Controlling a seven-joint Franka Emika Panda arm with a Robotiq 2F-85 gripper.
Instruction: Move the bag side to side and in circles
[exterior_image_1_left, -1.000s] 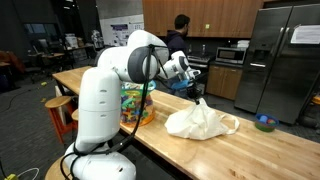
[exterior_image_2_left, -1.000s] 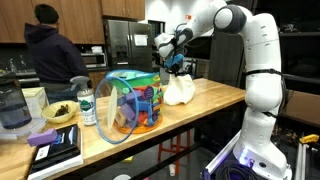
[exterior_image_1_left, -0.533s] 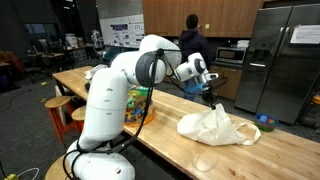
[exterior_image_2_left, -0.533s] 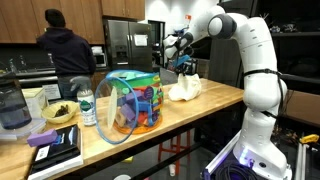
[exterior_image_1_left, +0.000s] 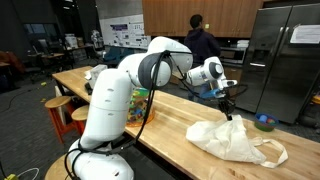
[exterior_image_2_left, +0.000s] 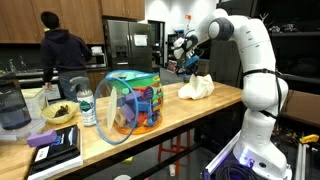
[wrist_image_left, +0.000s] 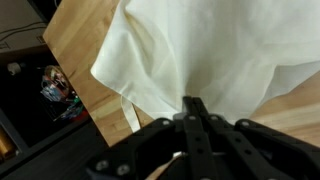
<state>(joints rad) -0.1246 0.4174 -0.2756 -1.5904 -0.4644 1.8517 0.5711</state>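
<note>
The cream-white cloth bag (exterior_image_1_left: 228, 141) is far down the table, near the green bowl, so my gripper should sweep the bag back toward the colourful items (exterior_image_1_left: 140, 106).
The cream-white cloth bag (exterior_image_1_left: 236, 141) lies wrinkled on the wooden table (exterior_image_1_left: 160, 133), with a thin strap trailing toward the table's end. My gripper (exterior_image_1_left: 229, 110) stands just above the bag's top and is shut on a pinch of its cloth. In the other exterior view the bag (exterior_image_2_left: 196, 87) sits far down the table (exterior_image_2_left: 205, 112) under the gripper (exterior_image_2_left: 188, 67). The wrist view shows the black fingers pressed together at the gripper (wrist_image_left: 190, 101), with the bag (wrist_image_left: 200, 45) spreading out beyond the tips and one strap lying on the table.
A clear bowl of colourful items (exterior_image_1_left: 135, 104) (exterior_image_2_left: 130, 102) stands near the robot base. A green bowl (exterior_image_1_left: 264, 123) sits close to the bag. A bottle (exterior_image_2_left: 87, 106) and containers lie at the table's other end. A person (exterior_image_1_left: 203, 44) stands at the back counter.
The arm has swung away from the colourful bowl and dragged the bag along the table toward its far end. The grip stays shut. The person has walked along the counter.
</note>
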